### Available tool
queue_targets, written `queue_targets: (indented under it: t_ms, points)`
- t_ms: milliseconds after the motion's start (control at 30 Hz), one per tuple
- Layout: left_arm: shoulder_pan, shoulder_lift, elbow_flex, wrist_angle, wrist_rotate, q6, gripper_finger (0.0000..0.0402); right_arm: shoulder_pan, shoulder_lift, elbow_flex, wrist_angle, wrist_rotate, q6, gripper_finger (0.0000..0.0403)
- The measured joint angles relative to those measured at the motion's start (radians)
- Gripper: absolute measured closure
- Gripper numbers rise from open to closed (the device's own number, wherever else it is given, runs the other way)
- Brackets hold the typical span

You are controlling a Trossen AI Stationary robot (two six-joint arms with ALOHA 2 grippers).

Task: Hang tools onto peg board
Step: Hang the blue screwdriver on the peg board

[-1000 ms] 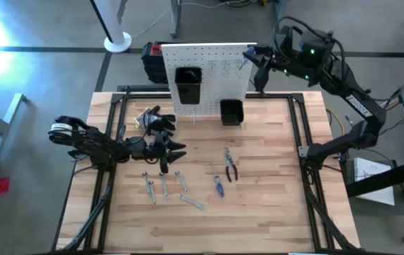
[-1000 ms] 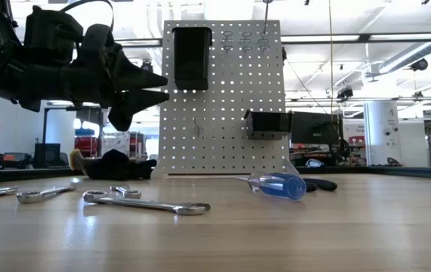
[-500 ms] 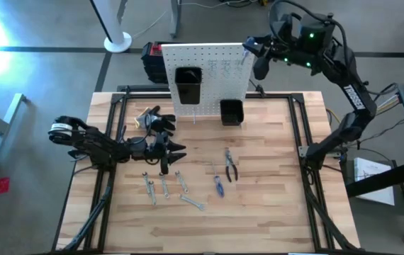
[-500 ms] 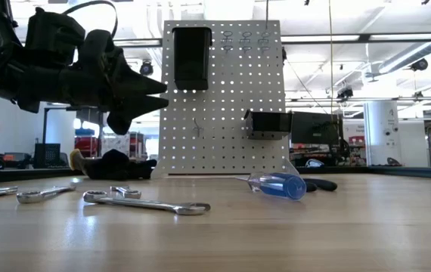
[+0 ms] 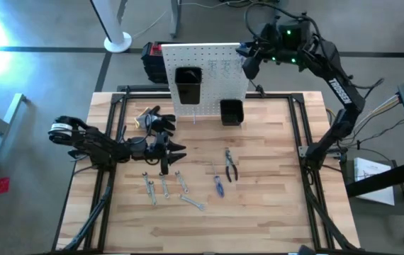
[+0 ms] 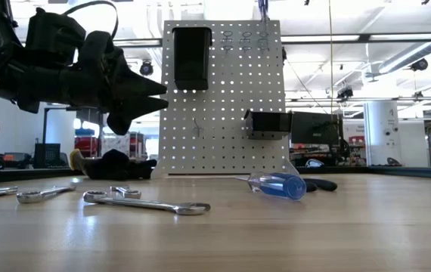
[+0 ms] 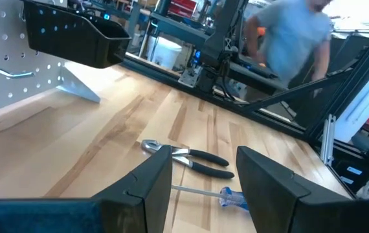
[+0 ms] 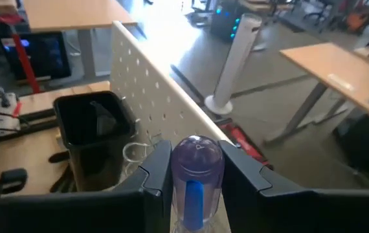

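The screwdriver in my right gripper (image 8: pixel 197 169) is slanting over the board's top edge, so next I back it away and tip it more upright before I lower it into the ring hook (image 6: pixel 263 39).
The white peg board (image 5: pixel 205 71) stands upright at the table's far edge and carries two black bins (image 5: pixel 188 85) (image 5: pixel 231 112). My right gripper (image 5: pixel 248 57) is high up at the board's top right corner, shut on a blue-handled screwdriver (image 8: pixel 196 169); a blue bit of it shows above the board (image 6: pixel 262 7). Several wrenches (image 5: pixel 165 188), pliers (image 5: pixel 230 167) and another blue screwdriver (image 5: pixel 218 186) lie flat on the tabletop. My left gripper (image 5: pixel 178 150) hovers open over the table's left half, level, with nothing between its fingers (image 7: pixel 147 188). My right gripper pinches the screwdriver's clear blue handle (image 8: pixel 197 184) between its two fingers, one on each side. The handle's rounded butt end (image 8: pixel 199 150) sticks out toward the wrist camera. The shaft is hidden behind the handle. The tool is lifted high, its shaft down in front of the board, at the wire ring holders.
Black work gloves (image 5: pixel 152 120) lie at the far left by the board. A dark metal frame (image 5: pixel 303 149) borders the table. A person in a blue shirt (image 7: pixel 288 32) is in the room beyond the table's right side.
My right gripper has moved toward the table's left along the peg board's top edge, carrying the screwdriver, and has tipped somewhat. My left gripper has stayed where it was.
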Motion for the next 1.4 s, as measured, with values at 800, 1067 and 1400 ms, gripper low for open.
queue_targets:
  t_ms: [800, 1067, 1400]
  points:
    - [0.0, 0.0, 0.0, -0.002, 0.0, -0.009, 0.0239, -0.05, -0.085, 0.0, 0.006, 0.001, 0.022, 0.0325]
    - [0.0, 0.0, 0.0, -0.002, 0.0, -0.009, 0.0239, -0.05, -0.055, -0.023, -0.003, -0.002, 0.023, 0.0325]
    - [0.0, 0.0, 0.0, -0.003, 0.0, -0.009, 0.0239, -0.051, -0.009, -0.015, 0.014, -0.043, 0.03, 0.0325]
